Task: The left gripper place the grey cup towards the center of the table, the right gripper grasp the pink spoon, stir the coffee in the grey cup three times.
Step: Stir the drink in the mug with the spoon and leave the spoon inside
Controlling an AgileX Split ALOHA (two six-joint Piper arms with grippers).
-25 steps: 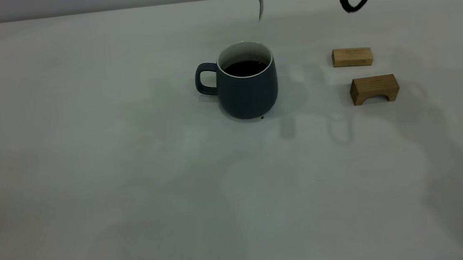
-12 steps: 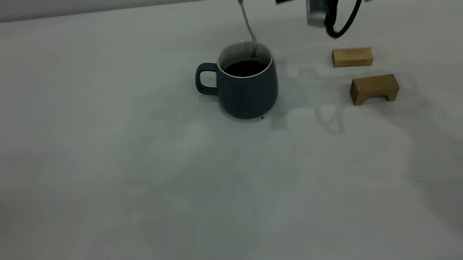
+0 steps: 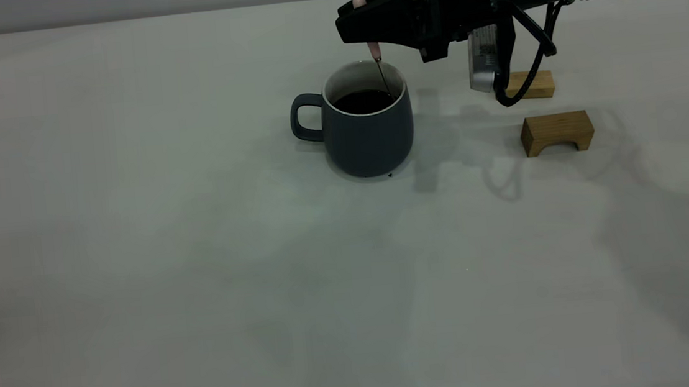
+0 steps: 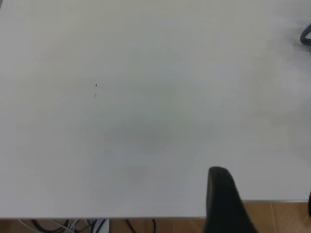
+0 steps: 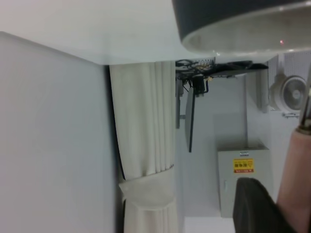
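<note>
Next, I sweep the pink spoon back through the coffee (image 3: 353, 103) toward the cup's handle with my right gripper, because the spoon stands close to the grey cup's side (image 3: 400, 86) opposite the cup's handle.
The grey cup (image 3: 367, 135) stands upright near the table's (image 3: 139, 267) middle, handle to the left, with dark coffee (image 3: 365, 101) inside. My right gripper (image 3: 362, 25) hovers just above the cup's back right rim, shut on the pink spoon (image 3: 377, 59). The spoon hangs almost straight down, its metal neck going into the coffee and its bowl hidden in it. In the right wrist view the pink handle (image 5: 297, 179) lies against a black finger (image 5: 255, 206), with the cup's rim (image 5: 233, 24) beyond. My left gripper (image 4: 265, 196) is over bare table (image 4: 146, 121) near an edge, jaws apart and holding nothing.
Two tan wooden blocks lie right of the cup: a flat one (image 3: 536, 84) partly behind the right arm's cable, and an arched one (image 3: 556, 131) nearer the front. A tiny dark speck (image 3: 390, 175) sits at the cup's base.
The right gripper has come down and to the left into view. The spoon went from high above the cup, to its rim, to down in the coffee.
</note>
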